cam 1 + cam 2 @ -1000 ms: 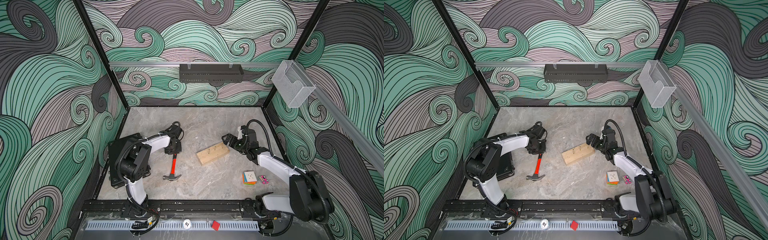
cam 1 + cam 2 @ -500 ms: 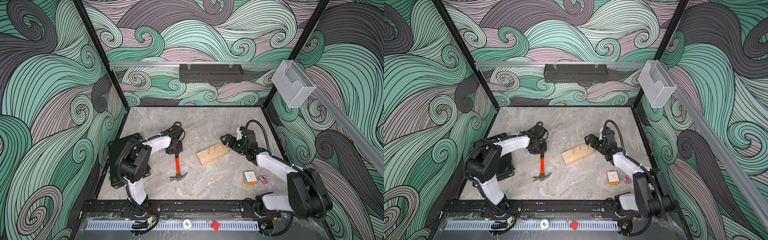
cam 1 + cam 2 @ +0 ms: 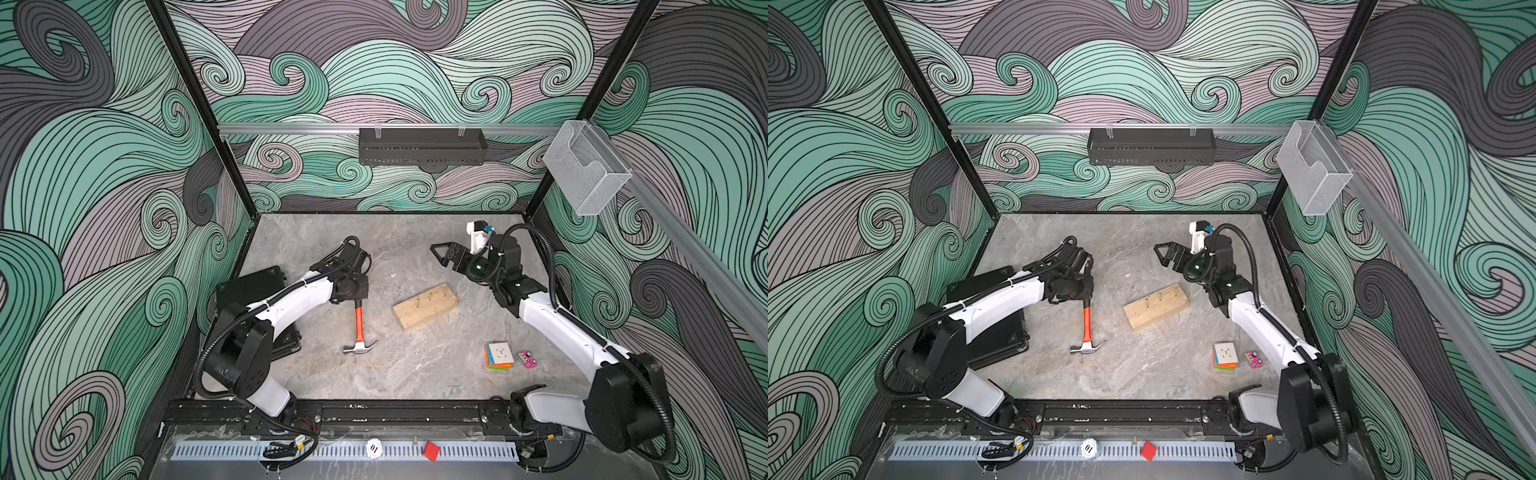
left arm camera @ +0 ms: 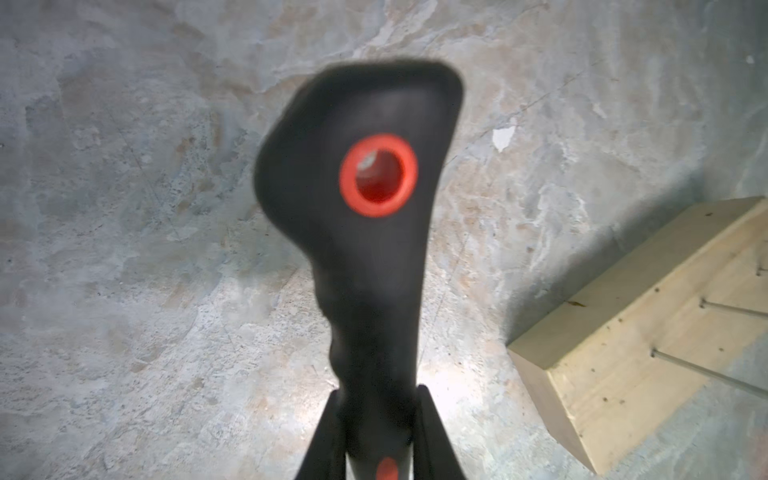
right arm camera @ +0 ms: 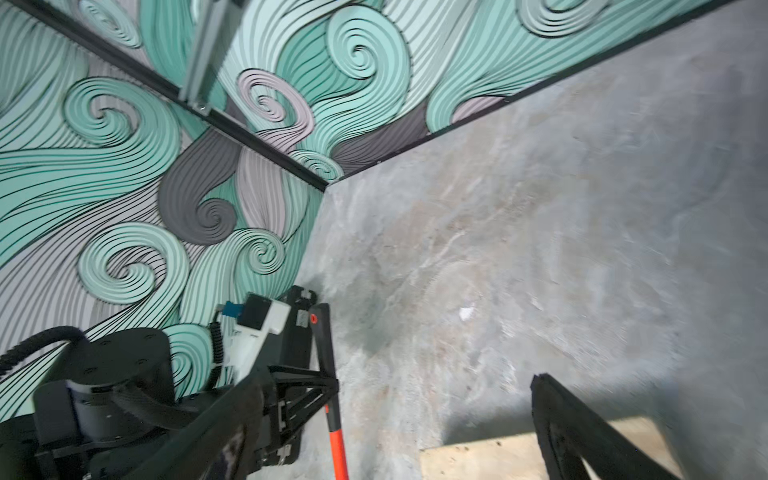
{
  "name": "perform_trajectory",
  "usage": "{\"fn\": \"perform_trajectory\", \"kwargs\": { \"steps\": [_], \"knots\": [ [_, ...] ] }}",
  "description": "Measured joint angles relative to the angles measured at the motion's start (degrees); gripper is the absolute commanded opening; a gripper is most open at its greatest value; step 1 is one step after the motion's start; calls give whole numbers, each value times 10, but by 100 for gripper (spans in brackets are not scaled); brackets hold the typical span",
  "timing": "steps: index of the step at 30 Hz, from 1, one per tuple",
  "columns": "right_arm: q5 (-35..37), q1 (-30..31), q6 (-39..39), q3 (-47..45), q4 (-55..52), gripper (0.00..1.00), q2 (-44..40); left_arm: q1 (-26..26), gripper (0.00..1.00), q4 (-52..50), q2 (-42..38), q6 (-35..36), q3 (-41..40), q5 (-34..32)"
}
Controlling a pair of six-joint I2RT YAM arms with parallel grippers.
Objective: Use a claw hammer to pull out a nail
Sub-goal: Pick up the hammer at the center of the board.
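The hammer is held far from its head [image 3: 360, 348] by my left gripper, so next my right gripper takes the hammer's handle end [image 4: 380, 100] to free my left gripper for the hammer's orange-red stem.
The claw hammer [image 3: 358, 328] [image 3: 1086, 322] has a grey head toward the front, an orange-red shaft and a black handle end [image 4: 365, 249]. My left gripper [image 3: 355, 297] [image 4: 379, 419] is shut on that black handle, with a finger [image 4: 432, 436] pressing each side. To its right lies a pale wooden block [image 3: 426, 306] [image 3: 1156, 308] [image 4: 623, 374] with thin nails [image 4: 731, 310] standing in its top. My right gripper [image 3: 439, 254] [image 3: 1161, 254] [image 5: 399, 380] hangs open behind the block, holding nothing.
A colourful cube [image 3: 498, 355] and a small pink piece [image 3: 527, 358] lie at the front right. A black case [image 3: 257, 286] sits by the left wall. A black shelf [image 3: 422, 146] and a clear bin [image 3: 582, 172] hang on the walls.
The hammer's head has swung slightly right, toward the block, still in my left gripper. My right gripper has drawn away from the block's far end toward the back.
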Motion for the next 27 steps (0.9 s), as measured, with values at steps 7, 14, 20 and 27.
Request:
{"fn": "perform_trajectory", "kwargs": {
  "steps": [7, 14, 20, 27],
  "knots": [
    [-31, 48, 12, 35, 65, 100, 119, -18, 0, 15, -5, 25, 0, 13],
    [-84, 73, 45, 37, 129, 100, 227, -22, 0, 32, -4, 50, 1, 30],
    [-124, 101, 72, 58, 184, 93, 283, -22, 0, 28, 12, 67, 29, 47],
    [-142, 123, 78, 98, 201, 82, 316, -22, 0, 28, 19, 77, 42, 65]
  ]
}}
